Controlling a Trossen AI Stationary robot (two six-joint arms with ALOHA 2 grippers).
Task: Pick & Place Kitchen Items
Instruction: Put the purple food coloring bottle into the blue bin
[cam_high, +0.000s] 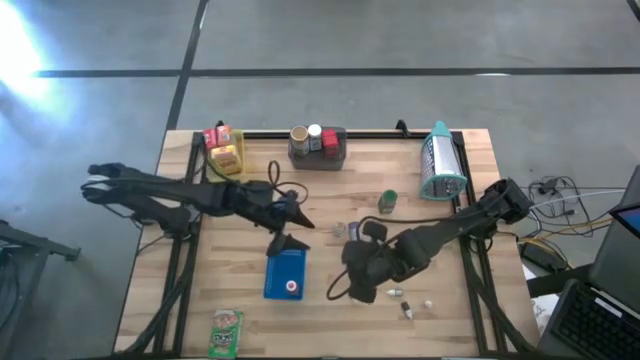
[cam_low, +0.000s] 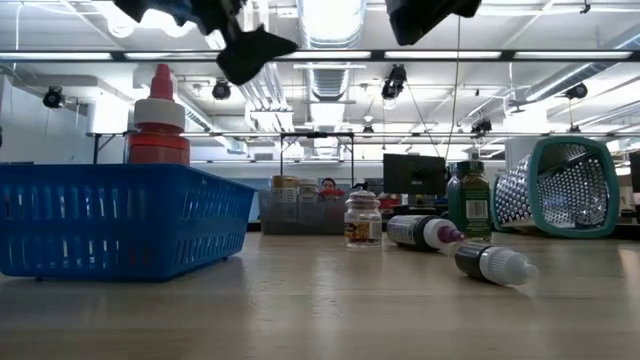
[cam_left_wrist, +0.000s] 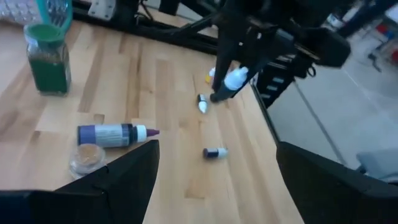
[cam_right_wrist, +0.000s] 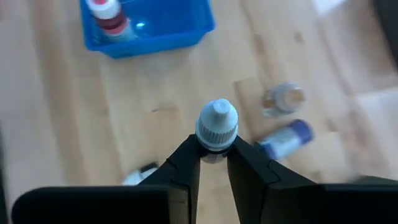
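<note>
I should now move my open left gripper toward the small bottle (cam_right_wrist: 217, 124) and close it around the bottle's cap, because the white cap (cam_left_wrist: 236, 78) sticks out free past the fingers of my right gripper.
My right gripper (cam_right_wrist: 214, 163) is shut on a small white-capped bottle (cam_right_wrist: 217, 126) above the table's near right part (cam_high: 365, 280). A blue basket (cam_high: 285, 272) stands on the table with a red-and-white bottle (cam_right_wrist: 106, 15) upright in it. My left gripper (cam_left_wrist: 217, 180) hangs open over the basket's far side (cam_high: 290, 215), holding nothing. On the wood lie a purple-labelled bottle (cam_left_wrist: 115, 134), a small jar (cam_left_wrist: 87, 158), a green jar (cam_left_wrist: 48, 59) and two tiny bottles (cam_left_wrist: 203, 102) (cam_left_wrist: 215, 152). My right gripper pinches the small bottle just below its white cap (cam_right_wrist: 214, 144) between the two fingertips. The fingers slant down from above. The cap sticks out beyond the fingertips, and the bottle's body is hidden behind the fingers. The bottle hangs clear of the table (cam_left_wrist: 235, 79).
A teal-rimmed metal grater (cam_high: 441, 165) lies at the far right. A grey bin with cans (cam_high: 317, 143) and yellow and red boxes (cam_high: 225, 148) sit along the far edge. A green packet (cam_high: 226, 332) lies at the near left.
</note>
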